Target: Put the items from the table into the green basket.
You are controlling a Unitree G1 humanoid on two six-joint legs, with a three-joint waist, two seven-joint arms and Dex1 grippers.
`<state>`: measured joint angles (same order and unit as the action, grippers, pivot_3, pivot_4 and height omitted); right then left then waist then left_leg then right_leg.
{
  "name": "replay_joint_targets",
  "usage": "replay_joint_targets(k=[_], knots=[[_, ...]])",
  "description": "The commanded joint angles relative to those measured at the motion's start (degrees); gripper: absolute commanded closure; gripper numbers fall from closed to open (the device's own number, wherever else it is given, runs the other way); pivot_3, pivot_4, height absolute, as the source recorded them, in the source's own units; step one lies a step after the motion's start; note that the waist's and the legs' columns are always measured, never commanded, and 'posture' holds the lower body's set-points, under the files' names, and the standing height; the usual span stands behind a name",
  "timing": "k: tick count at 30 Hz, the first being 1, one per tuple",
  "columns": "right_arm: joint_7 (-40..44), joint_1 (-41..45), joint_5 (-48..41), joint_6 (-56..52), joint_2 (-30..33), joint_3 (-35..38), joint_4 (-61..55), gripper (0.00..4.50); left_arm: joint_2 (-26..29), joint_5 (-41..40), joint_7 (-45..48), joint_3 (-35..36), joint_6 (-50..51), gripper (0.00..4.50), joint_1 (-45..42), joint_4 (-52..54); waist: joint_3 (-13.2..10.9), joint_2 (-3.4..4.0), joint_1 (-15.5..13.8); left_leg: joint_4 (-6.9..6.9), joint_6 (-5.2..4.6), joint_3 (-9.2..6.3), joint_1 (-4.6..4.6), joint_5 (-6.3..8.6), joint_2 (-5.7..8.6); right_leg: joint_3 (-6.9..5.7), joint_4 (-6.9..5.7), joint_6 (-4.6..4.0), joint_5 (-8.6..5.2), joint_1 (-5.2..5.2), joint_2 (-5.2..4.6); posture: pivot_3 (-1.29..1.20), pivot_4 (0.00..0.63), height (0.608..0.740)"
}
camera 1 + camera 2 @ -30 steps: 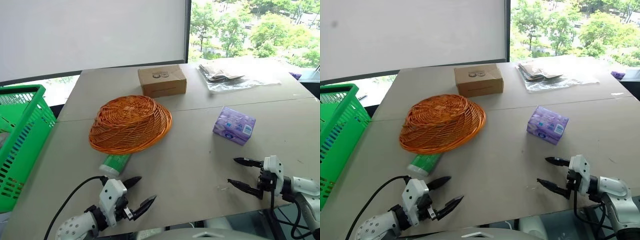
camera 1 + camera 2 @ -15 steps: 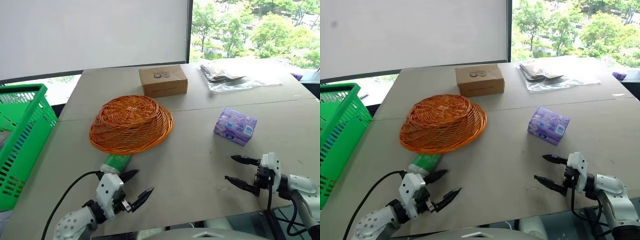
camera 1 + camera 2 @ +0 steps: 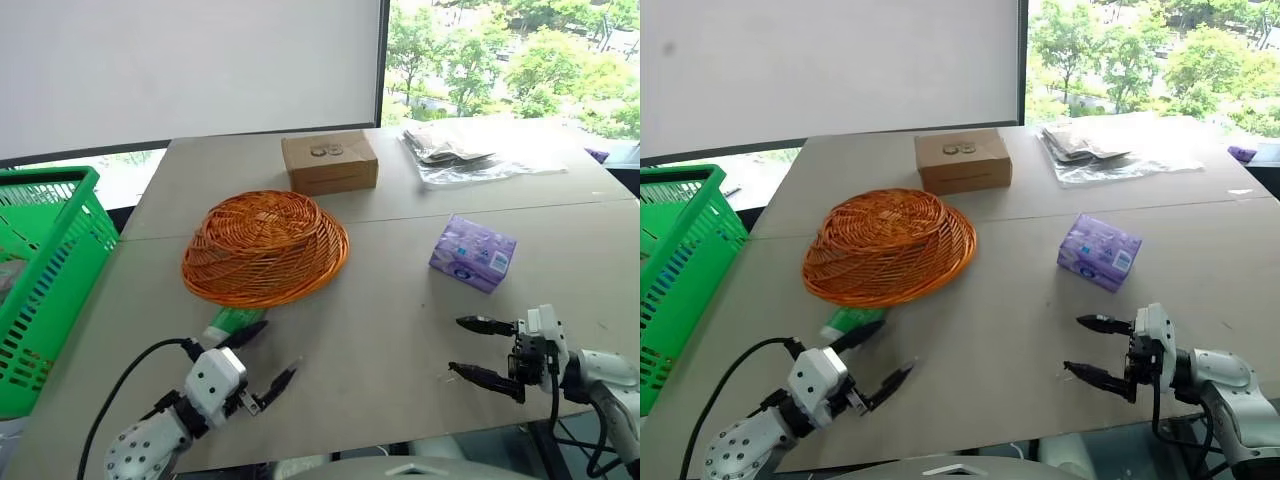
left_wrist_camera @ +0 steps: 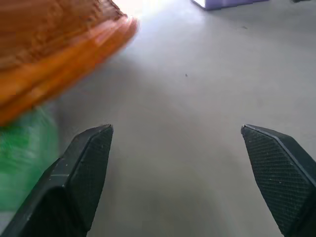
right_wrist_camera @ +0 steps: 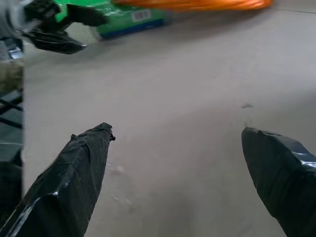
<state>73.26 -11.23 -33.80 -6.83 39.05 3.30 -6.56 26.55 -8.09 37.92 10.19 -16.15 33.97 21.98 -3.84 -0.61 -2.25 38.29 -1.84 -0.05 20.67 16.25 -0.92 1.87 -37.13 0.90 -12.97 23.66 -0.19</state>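
Observation:
My left gripper needs to lift the orange wicker basket off by its rim (image 3: pixel 196 289) first, because the basket covers most of the green-and-white tube (image 3: pixel 234 320). Then my left gripper will take the tube.
The green-and-white tube (image 3: pixel 228 322) lies on the table (image 3: pixel 400 300), its far end tucked under the rim of an overturned orange wicker basket (image 3: pixel 265 247). My left gripper (image 3: pixel 280 346) hovers open just in front of the tube's near end, which shows beside one finger (image 4: pixel 89 168) as a green blur (image 4: pixel 24 158). The purple tissue pack (image 3: pixel 473 252) rests at the right. My right gripper (image 3: pixel 455 344) stands open, empty, below it, pointing left across bare tabletop. The green basket (image 3: pixel 40 290) stands off the table's left edge.
A cardboard box (image 3: pixel 330 161) and a clear plastic bag (image 3: pixel 470 152) lie at the back of the table. The wicker basket covers the left middle. A seam crosses the tabletop. The near table edge runs just under both grippers.
Both grippers have risen a little. The left one has rolled, so one finger now reaches beside the tube's near end. Neither jaw has changed its opening.

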Motion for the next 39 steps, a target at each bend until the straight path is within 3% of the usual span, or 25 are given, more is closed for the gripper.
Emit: replay_joint_targets(k=[1,6,9,17,21,27,32,39], knots=[[-1.2,1.6,-5.6,-5.3,1.3,2.5,-8.2,0.00,-0.5,4.3,-5.4,9.1,-8.2,0.18,3.0,-0.8,0.1,-0.11,0.2,-0.01,0.01,0.04,-0.01,0.01,-0.10,0.04,0.00,-0.01,0.00,0.00,-0.02,0.12,0.024,0.740],[-4.5,4.9,-10.3,-11.4,1.3,1.4,-16.8,0.00,-0.7,6.2,-10.2,18.0,-15.4,0.18,3.4,-3.7,0.1,-0.18,-0.3,0.01,0.01,-0.06,-0.02,0.01,-0.13,-0.13,0.01,-0.01,0.00,0.02,0.01,0.15,0.022,0.740],[-5.5,7.2,-10.9,-12.8,0.5,0.7,-18.6,0.00,2.3,10.6,-10.9,19.8,-20.8,0.18,1.3,-8.1,0.2,-0.31,-0.9,0.03,0.01,-0.13,0.00,0.01,-0.11,-0.25,0.01,-0.01,0.00,0.00,0.00,0.16,0.018,0.740],[-1.9,8.7,-8.1,-10.2,-0.3,0.3,-14.5,0.00,14.4,25.5,-19.3,19.0,-37.1,0.18,-14.5,-29.8,0.7,-0.67,-2.6,0.02,0.01,-0.13,0.05,0.01,-0.04,-0.35,0.02,-0.02,0.02,-0.01,-0.02,0.18,0.005,0.740],[-1.5,8.5,-8.0,-9.7,-0.4,1.1,-14.3,0.00,16.8,31.7,-24.8,15.6,-43.6,0.18,-19.9,-39.0,0.9,-0.60,-2.6,-0.01,0.01,0.00,0.03,0.01,-0.05,-0.29,0.04,0.01,0.06,-0.01,-0.40,0.17,0.001,0.740],[-4.4,7.7,-11.0,-12.7,2.6,6.1,-17.3,0.00,14.6,45.0,-39.3,10.0,-46.2,0.18,-24.9,-46.7,1.1,-0.53,-3.1,0.00,0.01,-0.02,0.05,0.01,0.00,-0.36,0.04,0.05,0.32,-0.01,-0.53,0.10,0.000,0.740],[-8.2,10.1,-14.3,-17.6,4.9,10.0,-17.8,0.00,12.4,54.0,-54.0,4.9,-41.7,0.18,-27.4,-50.5,1.7,-0.60,-3.1,-0.01,0.01,-0.07,0.03,0.01,-0.01,-0.42,0.02,0.04,0.35,-0.02,-0.56,0.12,0.000,0.740],[-11.2,16.1,-15.4,-24.4,8.6,11.9,-13.2,0.00,8.8,56.0,-63.8,-0.5,-33.6,0.18,-28.1,-48.5,2.0,-0.39,-3.6,-0.01,0.01,-0.02,0.07,0.01,-0.03,-0.42,-0.02,0.03,0.36,-0.04,-0.81,0.15,0.016,0.740]])
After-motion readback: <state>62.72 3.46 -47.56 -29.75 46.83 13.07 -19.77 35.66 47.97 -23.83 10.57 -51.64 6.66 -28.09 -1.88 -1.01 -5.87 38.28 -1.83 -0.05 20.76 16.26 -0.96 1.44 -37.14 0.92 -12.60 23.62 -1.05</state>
